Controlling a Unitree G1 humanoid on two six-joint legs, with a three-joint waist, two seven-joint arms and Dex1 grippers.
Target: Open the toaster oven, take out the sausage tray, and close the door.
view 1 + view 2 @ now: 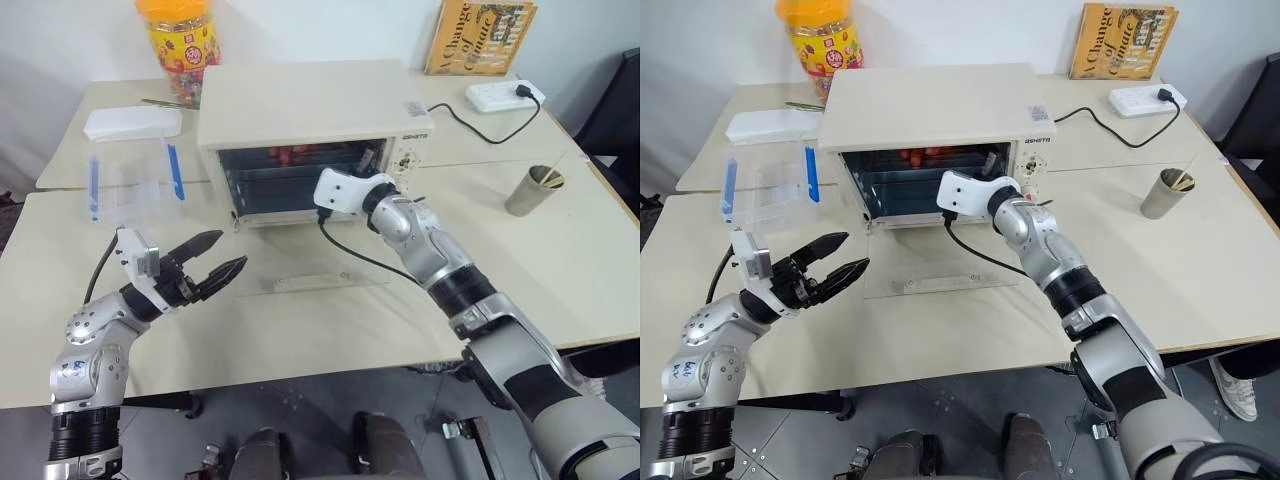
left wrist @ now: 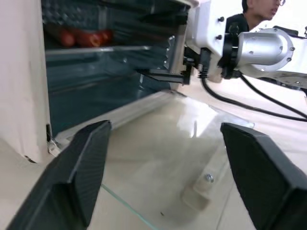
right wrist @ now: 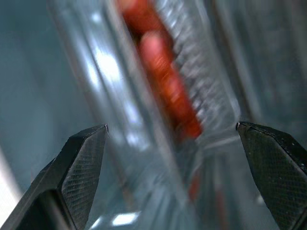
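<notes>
My gripper will carry the tray by one end, and the sausages (image 2: pixel 89 38) will stay in place as they ride along, because they lie flat on the tray and I will keep it nearly level.
The cream toaster oven (image 1: pixel 310 100) stands at the back of the table. Its glass door (image 1: pixel 320 262) lies folded down flat on the tabletop, with the bar handle (image 1: pixel 325 283) at the near edge. On an upper rack inside sits the sausage tray (image 3: pixel 168 91), holding reddish sausages (image 2: pixel 81 37). My right gripper (image 3: pixel 170 125) is open and reaches into the oven mouth, with the tray's end between its fingers and untouched. My left gripper (image 1: pixel 232 250) is open and empty, hovering left of the lowered door.
A clear plastic box with blue clips (image 1: pixel 130 180) stands left of the oven, with a white lid (image 1: pixel 132 122) and a yellow-capped jar (image 1: pixel 182 45) behind it. To the right are a power strip (image 1: pixel 505 95), a book (image 1: pixel 480 35) and a cup of sticks (image 1: pixel 532 190). A person (image 2: pixel 259 9) is to my right.
</notes>
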